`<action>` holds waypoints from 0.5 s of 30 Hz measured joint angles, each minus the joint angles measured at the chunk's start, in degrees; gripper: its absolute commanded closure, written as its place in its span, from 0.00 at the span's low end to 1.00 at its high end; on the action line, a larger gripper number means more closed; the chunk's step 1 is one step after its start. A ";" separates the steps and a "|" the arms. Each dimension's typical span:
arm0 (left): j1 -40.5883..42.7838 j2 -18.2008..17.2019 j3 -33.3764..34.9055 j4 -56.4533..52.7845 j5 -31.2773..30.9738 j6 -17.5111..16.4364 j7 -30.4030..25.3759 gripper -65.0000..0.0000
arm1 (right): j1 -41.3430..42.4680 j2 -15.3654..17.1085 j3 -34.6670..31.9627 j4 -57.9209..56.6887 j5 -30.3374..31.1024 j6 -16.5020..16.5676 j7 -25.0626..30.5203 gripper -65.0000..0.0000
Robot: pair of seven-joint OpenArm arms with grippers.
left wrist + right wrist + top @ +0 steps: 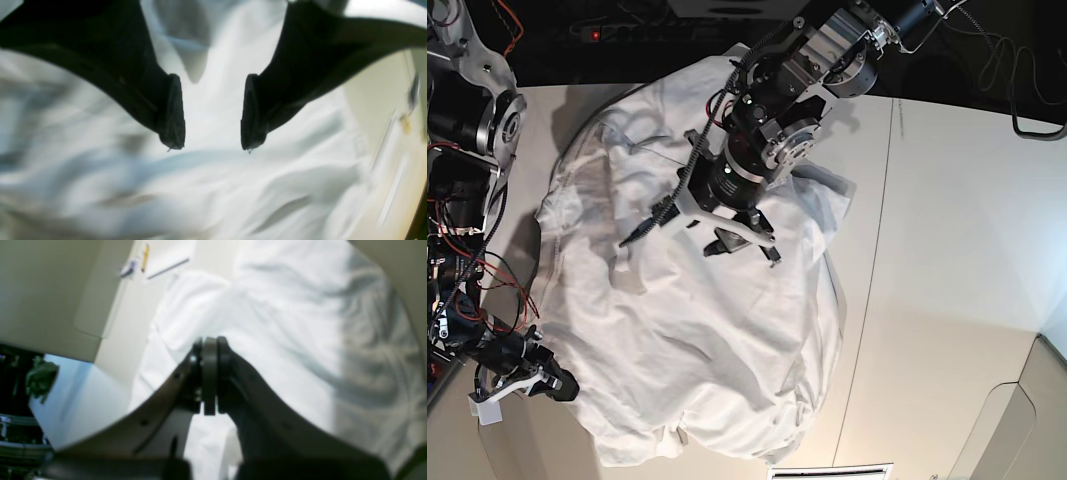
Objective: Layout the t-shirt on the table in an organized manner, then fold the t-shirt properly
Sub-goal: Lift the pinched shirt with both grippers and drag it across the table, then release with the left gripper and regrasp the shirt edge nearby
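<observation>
I can see the t-shirt's side (815, 335) by the table's seam bunched, so next my left gripper leaves the t-shirt's middle, pinches that side's edge (831, 275) and pulls it wide.
The white t-shirt (697, 330) lies spread and wrinkled over the left half of the table (947, 250). My left gripper (745, 250) hangs just above the shirt's upper middle. In the left wrist view this gripper (211, 145) is open, with blurred cloth (213, 186) below the gap and nothing between the fingers. My right gripper (559, 384) is at the shirt's lower left edge. The right wrist view shows it (210, 340) shut, fingers pressed together, with the shirt (283, 340) beyond; I see no cloth pinched in it.
A thin seam (867, 300) runs down the table right of the shirt. A pen and small items (144, 256) lie on the table beyond the shirt. Cables (1017, 70) trail at the back right. The table's edge (50, 356) is close beside the right gripper.
</observation>
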 measured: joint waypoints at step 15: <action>0.02 -5.29 -20.92 -0.02 -7.80 -0.22 -0.81 0.53 | -21.62 -3.41 -2.67 15.80 7.28 2.62 -0.74 1.00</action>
